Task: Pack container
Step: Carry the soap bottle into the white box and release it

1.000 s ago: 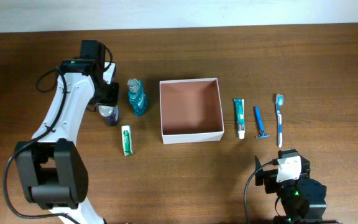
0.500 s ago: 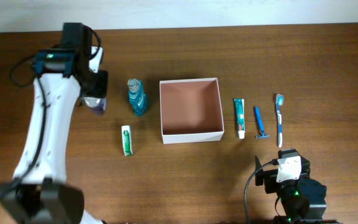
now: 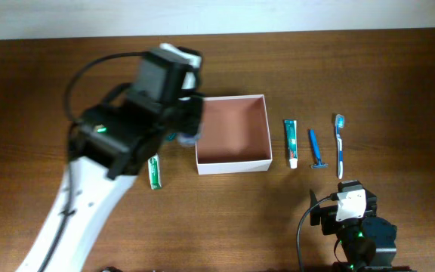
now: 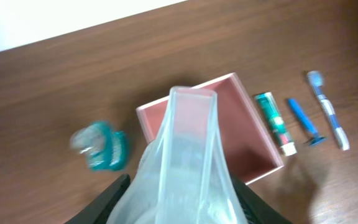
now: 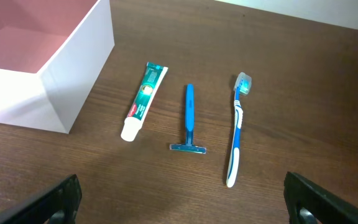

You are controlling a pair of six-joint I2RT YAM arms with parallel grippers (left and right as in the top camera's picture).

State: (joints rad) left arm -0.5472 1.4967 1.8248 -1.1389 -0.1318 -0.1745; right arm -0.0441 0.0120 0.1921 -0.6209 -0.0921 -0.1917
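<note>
My left gripper is moving inward with the container's inside (image 3: 232, 130) empty ahead of the soap bottle. It should keep going that way and let go beside the container's side (image 3: 262, 132) nearest the toothpaste tube.
The container (image 3: 231, 162) is a square white box with a pinkish-brown inside, at mid-table. My left gripper (image 3: 187, 132) is raised by the box's left wall, shut on a soap bottle whose translucent top fills the left wrist view above the container (image 4: 244, 130). A teal bottle (image 4: 101, 146) shows blurred left of the box; the arm hides it from overhead. A small green tube (image 3: 154, 172) lies left of the box. My right gripper (image 3: 350, 204) is open and empty near the front edge.
Right of the box lie a green-and-white toothpaste tube (image 3: 291, 142), a blue razor (image 3: 316, 149) and a blue toothbrush (image 3: 339, 145), side by side. They also show in the right wrist view: toothpaste tube (image 5: 143, 101), razor (image 5: 189, 119), toothbrush (image 5: 237, 127).
My left arm has lifted the soap bottle from the far left and swung right and upward, to the box's left wall. The right arm has not moved.
</note>
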